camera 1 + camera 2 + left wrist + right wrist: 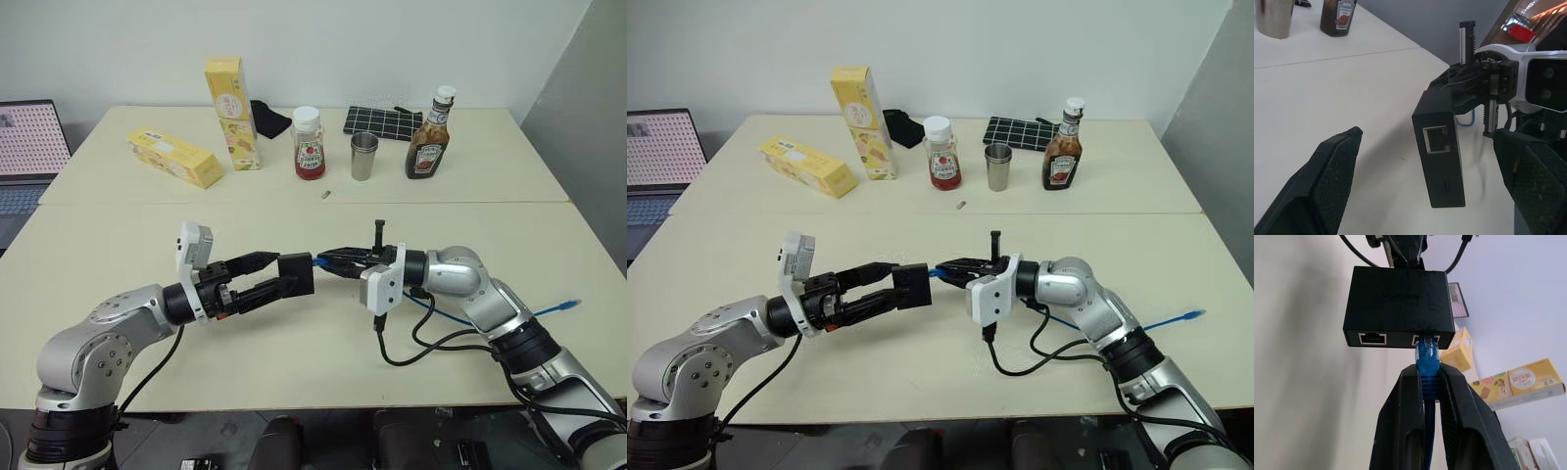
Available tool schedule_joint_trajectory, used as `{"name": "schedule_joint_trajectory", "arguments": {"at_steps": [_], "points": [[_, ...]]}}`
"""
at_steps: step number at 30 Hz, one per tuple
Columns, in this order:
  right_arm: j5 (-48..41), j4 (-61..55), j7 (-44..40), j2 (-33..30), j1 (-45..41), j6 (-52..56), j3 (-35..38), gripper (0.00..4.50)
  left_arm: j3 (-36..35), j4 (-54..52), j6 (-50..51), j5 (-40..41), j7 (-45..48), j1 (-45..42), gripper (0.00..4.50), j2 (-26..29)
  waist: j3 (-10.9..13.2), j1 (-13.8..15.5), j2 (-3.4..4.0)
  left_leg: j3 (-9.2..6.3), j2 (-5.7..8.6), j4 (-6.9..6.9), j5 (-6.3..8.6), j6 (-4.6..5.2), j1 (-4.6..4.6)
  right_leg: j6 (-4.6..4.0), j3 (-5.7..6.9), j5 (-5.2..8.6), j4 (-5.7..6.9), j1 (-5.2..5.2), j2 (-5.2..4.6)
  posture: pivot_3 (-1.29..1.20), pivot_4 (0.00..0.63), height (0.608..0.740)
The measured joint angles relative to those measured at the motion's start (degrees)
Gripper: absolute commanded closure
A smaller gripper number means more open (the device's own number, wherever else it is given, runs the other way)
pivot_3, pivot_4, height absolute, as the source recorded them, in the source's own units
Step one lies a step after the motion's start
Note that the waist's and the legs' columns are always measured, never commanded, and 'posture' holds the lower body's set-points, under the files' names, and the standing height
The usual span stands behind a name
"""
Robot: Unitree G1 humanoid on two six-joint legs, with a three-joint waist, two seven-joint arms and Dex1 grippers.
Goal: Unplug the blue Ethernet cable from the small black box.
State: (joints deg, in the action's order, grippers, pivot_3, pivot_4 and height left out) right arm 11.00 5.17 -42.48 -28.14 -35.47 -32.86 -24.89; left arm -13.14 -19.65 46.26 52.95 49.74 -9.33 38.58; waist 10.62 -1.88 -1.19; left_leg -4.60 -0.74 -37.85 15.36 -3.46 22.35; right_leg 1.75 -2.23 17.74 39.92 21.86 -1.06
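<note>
The robot's right gripper is pinching the plug (pixel 1428 366) next to its latch, so it should turn and squeeze the latch (pixel 1427 348) once the left gripper holds the small black box.
The small black box (pixel 297 274) hangs above the near table, carried by the blue Ethernet cable's plug (pixel 1427 352), which sits in one of its two side ports. My right gripper (pixel 328 260) points left and is shut on the blue cable just behind that plug. From there the cable (pixel 443 313) runs back under my right arm, and its free end (pixel 568 306) lies on the table at the right. My left gripper (pixel 274 274) faces the box from the left. Its fingers (pixel 1332 176) stand wide open on either side of the box (pixel 1442 161) without touching it.
On the far table stand an upright yellow carton (pixel 232 113), a lying yellow carton (pixel 174 157), a ketchup jar (pixel 309 143), a steel cup (pixel 363 157), a brown sauce bottle (pixel 429 137), a gridded black mat (pixel 382 121) and a black cloth (pixel 268 119). A laptop (pixel 29 147) sits far left.
</note>
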Motion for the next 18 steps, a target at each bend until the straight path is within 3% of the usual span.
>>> {"name": "schedule_joint_trajectory", "arguments": {"at_steps": [5,15,18], "points": [[0.0,0.0,0.0,0.4,-0.2,-1.8,0.0,4.36,0.0,0.0,1.3,1.5,1.3,0.0,1.27,0.0,0.0,0.0,0.0,0.0,0.01,0.0,0.0,0.0,0.0,0.0,0.0,0.0,0.0,0.0,0.0,0.0,0.15,0.74],[0.8,0.1,0.3,0.8,-0.2,-2.9,0.1,4.36,0.7,0.0,1.9,1.9,2.8,0.0,3.57,0.0,0.0,0.0,0.0,0.0,0.02,0.0,0.0,0.0,0.0,0.0,-0.01,0.0,0.0,0.0,0.0,0.0,0.15,0.74],[1.4,0.2,0.1,0.7,-0.2,-2.9,0.1,4.36,1.1,0.1,1.7,1.3,2.9,0.0,3.72,0.1,0.0,0.0,0.0,-0.01,0.02,0.0,0.0,0.0,0.0,0.0,-0.01,0.0,0.0,0.0,0.0,0.0,0.15,0.74]]}}
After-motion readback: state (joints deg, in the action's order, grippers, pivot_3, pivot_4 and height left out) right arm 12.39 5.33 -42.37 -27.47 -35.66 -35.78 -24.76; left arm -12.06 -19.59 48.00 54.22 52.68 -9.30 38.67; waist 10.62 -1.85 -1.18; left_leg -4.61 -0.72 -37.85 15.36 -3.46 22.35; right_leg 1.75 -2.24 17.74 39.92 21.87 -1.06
